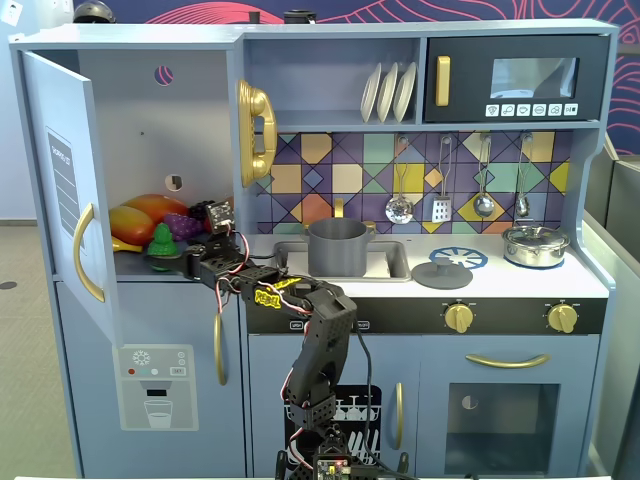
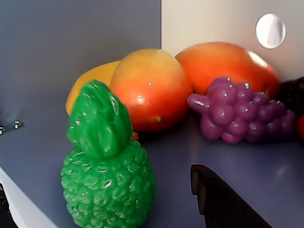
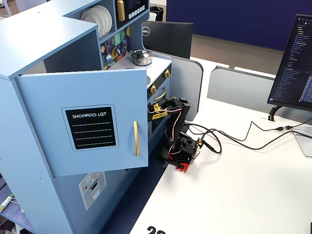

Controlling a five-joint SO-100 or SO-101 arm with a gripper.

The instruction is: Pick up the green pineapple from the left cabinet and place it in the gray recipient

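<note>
My gripper will lower the green pineapple (image 1: 162,243) in, and the pineapple will sink out of sight below the recipient's rim, because the gray recipient's sides (image 1: 338,252) are taller than the pineapple.
The green pineapple (image 1: 162,241) stands upright on the shelf of the left cabinet (image 1: 130,110), whose door (image 1: 60,180) is swung open. In the wrist view the pineapple (image 2: 107,180) fills the lower left. My gripper (image 1: 166,263) reaches into the cabinet at the pineapple's base. It is open (image 2: 102,202): one black finger (image 2: 223,204) stands clear to the pineapple's right, and the other shows only as a dark sliver at the bottom left edge. The gray recipient (image 1: 338,245) sits in the sink, right of the cabinet. In the side fixed view the door (image 3: 92,122) hides the gripper.
Orange-yellow mango toys (image 2: 152,90) and purple grapes (image 2: 242,114) lie right behind the pineapple on the shelf. A gold phone (image 1: 255,130) hangs on the cabinet's right wall. A flat gray lid (image 1: 442,272) and a silver lidded pot (image 1: 535,245) sit on the counter.
</note>
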